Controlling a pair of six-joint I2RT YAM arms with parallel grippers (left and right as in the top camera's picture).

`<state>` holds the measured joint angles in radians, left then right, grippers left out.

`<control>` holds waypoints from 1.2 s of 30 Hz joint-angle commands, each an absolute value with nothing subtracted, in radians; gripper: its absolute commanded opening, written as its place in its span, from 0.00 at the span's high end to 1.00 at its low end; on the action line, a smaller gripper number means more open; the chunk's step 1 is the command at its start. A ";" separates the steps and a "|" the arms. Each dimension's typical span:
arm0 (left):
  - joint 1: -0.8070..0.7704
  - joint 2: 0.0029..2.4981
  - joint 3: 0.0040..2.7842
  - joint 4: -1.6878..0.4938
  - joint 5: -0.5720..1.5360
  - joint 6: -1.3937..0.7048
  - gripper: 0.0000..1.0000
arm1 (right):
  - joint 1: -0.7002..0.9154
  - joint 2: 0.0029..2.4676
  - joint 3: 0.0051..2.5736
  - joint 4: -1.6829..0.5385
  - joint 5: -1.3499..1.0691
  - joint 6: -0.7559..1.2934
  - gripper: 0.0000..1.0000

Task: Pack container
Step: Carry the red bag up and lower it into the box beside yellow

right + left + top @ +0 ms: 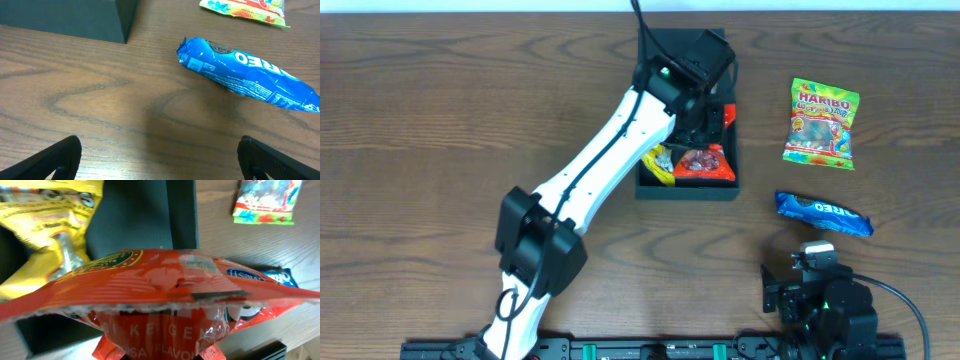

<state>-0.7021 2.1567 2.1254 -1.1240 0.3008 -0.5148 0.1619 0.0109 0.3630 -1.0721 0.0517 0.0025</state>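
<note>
The red packet (706,163) is hanging above the container's free space (132,220) beside the yellow packet, so the robot's left gripper goes on lowering until the red packet sits inside.
The dark container (686,192) stands open at the table's middle back, its flap lid at the far side. It also shows in the left wrist view (135,220). Inside lie a yellow packet (662,165) and a red snack packet (705,165). My left gripper (698,125) reaches down into the container. In the left wrist view the red packet (160,290) fills the frame, and the gripper (161,356) is shut on its lower edge. The yellow packet (45,210) is behind it. My right gripper (160,160) is open and empty over bare wood near the front right.
A blue Oreo packet (823,213) lies right of the container, just ahead of my right gripper (802,268), and shows in the right wrist view (250,75). A Haribo bag (822,123) lies further back right. Part of the same red packet (728,115) shows at the container's right wall.
</note>
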 commanded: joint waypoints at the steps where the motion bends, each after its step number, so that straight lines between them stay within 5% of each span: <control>1: -0.702 2.201 2.156 -1.122 0.354 -0.471 0.94 | 0.158 0.006 0.357 -1.077 0.044 -0.008 0.01; 19: -0.726 2.323 2.156 -1.003 0.249 -0.494 0.95 | 0.158 0.006 0.357 -1.077 0.044 -0.008 0.01; 32: -0.726 2.322 2.157 -0.994 0.191 -0.494 0.37 | 0.158 0.006 0.357 -1.077 0.044 -0.008 0.01; 36: -0.725 2.320 2.190 -1.007 0.168 -0.494 0.30 | 0.158 0.006 0.357 -1.077 0.044 -0.008 0.01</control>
<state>-0.7284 2.3119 2.1387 -0.9985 0.2047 -0.4973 0.1619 0.0109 0.3630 -1.0721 0.0513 0.0025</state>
